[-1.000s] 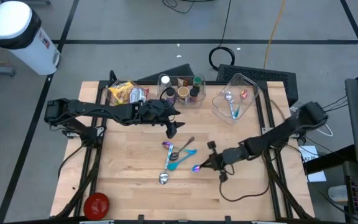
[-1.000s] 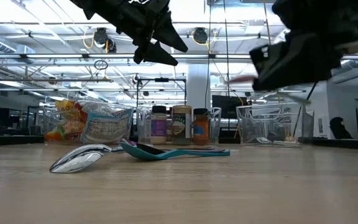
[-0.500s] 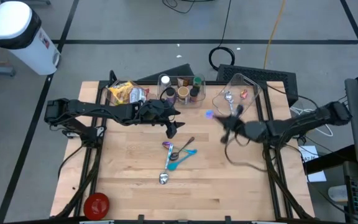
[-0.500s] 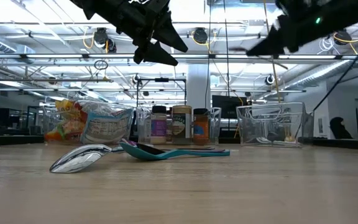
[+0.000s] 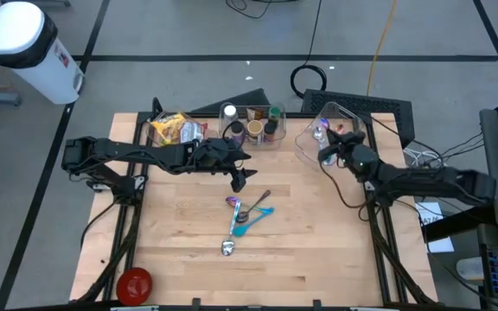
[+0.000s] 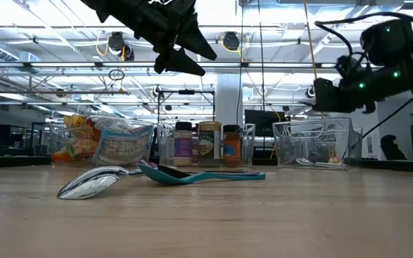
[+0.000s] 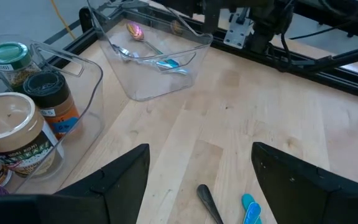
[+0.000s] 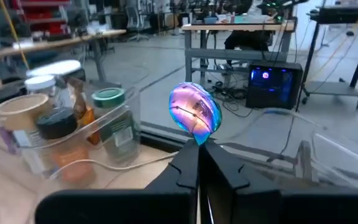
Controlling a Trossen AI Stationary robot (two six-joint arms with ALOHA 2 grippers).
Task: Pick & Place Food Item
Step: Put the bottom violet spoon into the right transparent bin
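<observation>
The purple spoon's bowl (image 8: pixel 195 112) is over the clear bin's open top (image 5: pixel 318 138). My right gripper should keep going over the bin's rim and let go of the spoon inside.
My right gripper (image 8: pixel 197 149) is shut on an iridescent purple spoon (image 8: pixel 196 116), held in the air over the clear bin (image 5: pixel 346 121) at the table's far right. The bin holds a few spoons (image 7: pixel 160 59). My left gripper (image 5: pixel 240 179) hangs open and empty above the middle of the table; its fingers (image 7: pixel 126 180) show wide apart. Below it a small heap of spoons (image 5: pixel 245 216), teal, purple and silver, lies flat on the wood. Snack bags (image 5: pixel 175 130) sit at the far left. My right gripper pinches the spoon's handle just below the bowl (image 8: pixel 199 140) between its two fingertips. The bowl (image 8: pixel 194 112) sticks out past the fingertips, and the fingers lie along the handle. The spoon is lifted clear, above the clear bin's near-left rim (image 5: pixel 321 131).
A clear organiser with spice jars (image 5: pixel 253 125) stands at the far edge between the snack bags and the bin. A red round object (image 5: pixel 134 282) lies at the near left corner. Bare wood (image 5: pixel 318 233) shows at the near right.
My right gripper has lifted the purple spoon from the table's near middle, beside the heap, and swung it up toward the far right edge. It now holds the spoon over the clear bin. The gripper has turned about on the way.
</observation>
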